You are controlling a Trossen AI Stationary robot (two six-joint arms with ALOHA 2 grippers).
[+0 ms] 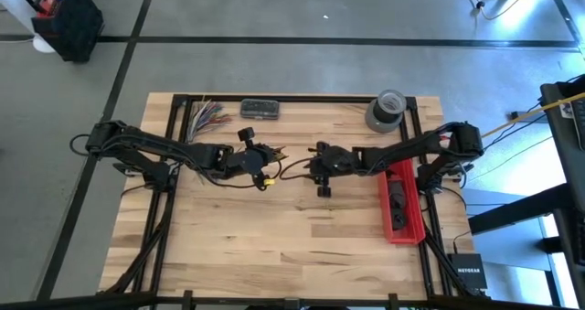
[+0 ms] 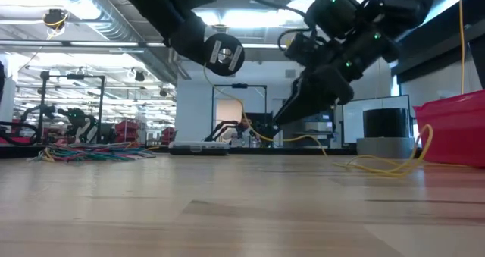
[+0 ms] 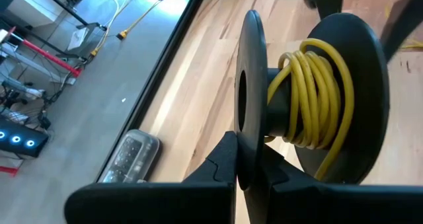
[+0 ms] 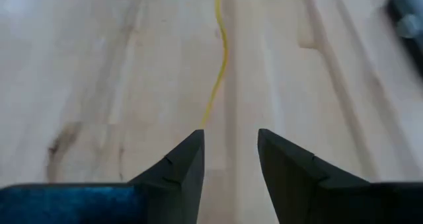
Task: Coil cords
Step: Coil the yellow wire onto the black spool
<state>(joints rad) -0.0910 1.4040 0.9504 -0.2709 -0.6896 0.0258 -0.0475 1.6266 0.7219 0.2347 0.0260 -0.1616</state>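
Note:
The yellow cord point(image 4: 210, 106) curves in a smooth, rounded bend point(image 4: 225, 47). So it will bend into an open arc when I take it around the spool.
My left gripper point(image 3: 250, 148) is shut on a black spool point(image 3: 310, 98) held above the middle of the table point(image 1: 302, 246). Several turns of yellow cord point(image 3: 317, 92) are wound on the spool's hub. My right gripper point(image 4: 230, 141) stands open just to the right of it point(image 1: 320, 168), slanting down low over the wood. A loose stretch of the yellow cord point(image 4: 221, 59) hangs in the air from the spool and runs to the gap between its fingers, touching neither. More slack cord point(image 2: 383, 166) lies looped on the wood near the red bin. My left gripper pinches the rim of the spool's nearer flange point(image 3: 246, 159) between its two fingers. It comes from the table's left, slanting down. The spool is lifted clear of the table with its axis roughly level, and the wound cord sits between its two flanges.
A red bin point(image 1: 402, 200) stands at the right. A grey tape roll point(image 1: 386, 111), a flat grey case point(image 1: 260, 109) and a bundle of multicoloured wires point(image 1: 206, 116) lie along the far edge. Bare wood point(image 1: 274, 246) spreads toward the near edge.

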